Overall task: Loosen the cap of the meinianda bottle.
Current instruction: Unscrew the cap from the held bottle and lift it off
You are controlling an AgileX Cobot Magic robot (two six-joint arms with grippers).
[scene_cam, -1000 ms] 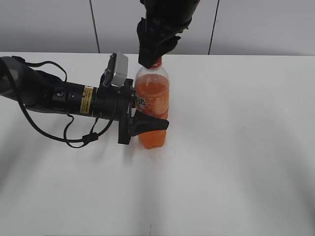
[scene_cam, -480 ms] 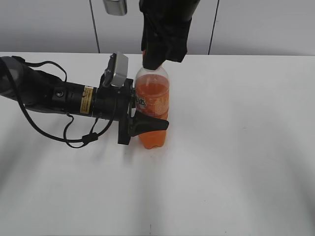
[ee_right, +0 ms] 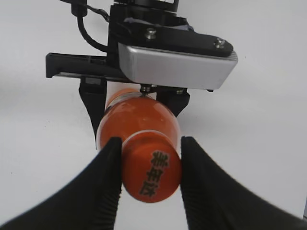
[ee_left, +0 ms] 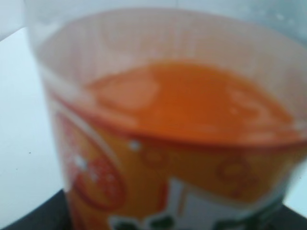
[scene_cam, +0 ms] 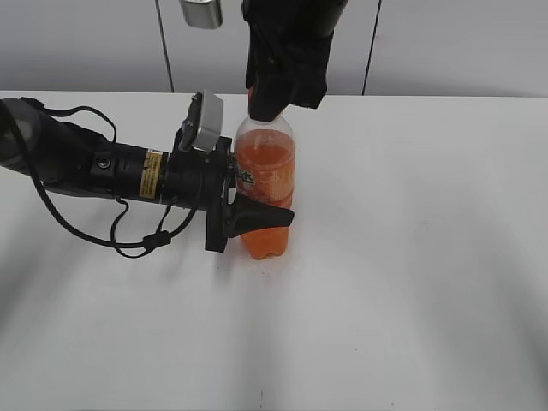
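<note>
My right gripper is far round in its twist, with the cap still on the bottle (ee_right: 152,133). It should open, lift away, turn back and take hold of the cap (ee_right: 151,172) again.
The meinianda bottle (scene_cam: 265,184) stands upright on the white table, nearly full of orange drink. My left gripper (scene_cam: 257,218) is shut on its lower body from the left; the left wrist view shows only the bottle (ee_left: 163,143) up close, blurred. My right gripper (scene_cam: 270,107) comes down from above and hides the cap in the exterior view. In the right wrist view the orange cap (ee_right: 152,171) with dark characters on top sits between my right gripper's (ee_right: 149,165) two black fingers (ee_right: 103,182), which press its sides.
The white table (scene_cam: 411,257) stretches around the bottle. The left arm's black cable (scene_cam: 111,235) loops on the table at left. A grey panelled wall (scene_cam: 445,43) stands behind.
My right gripper has turned about the cap since a second ago; its wrist camera now shows at the top of the exterior view. Nothing differs over the last half second. The bottle and left arm stay put.
</note>
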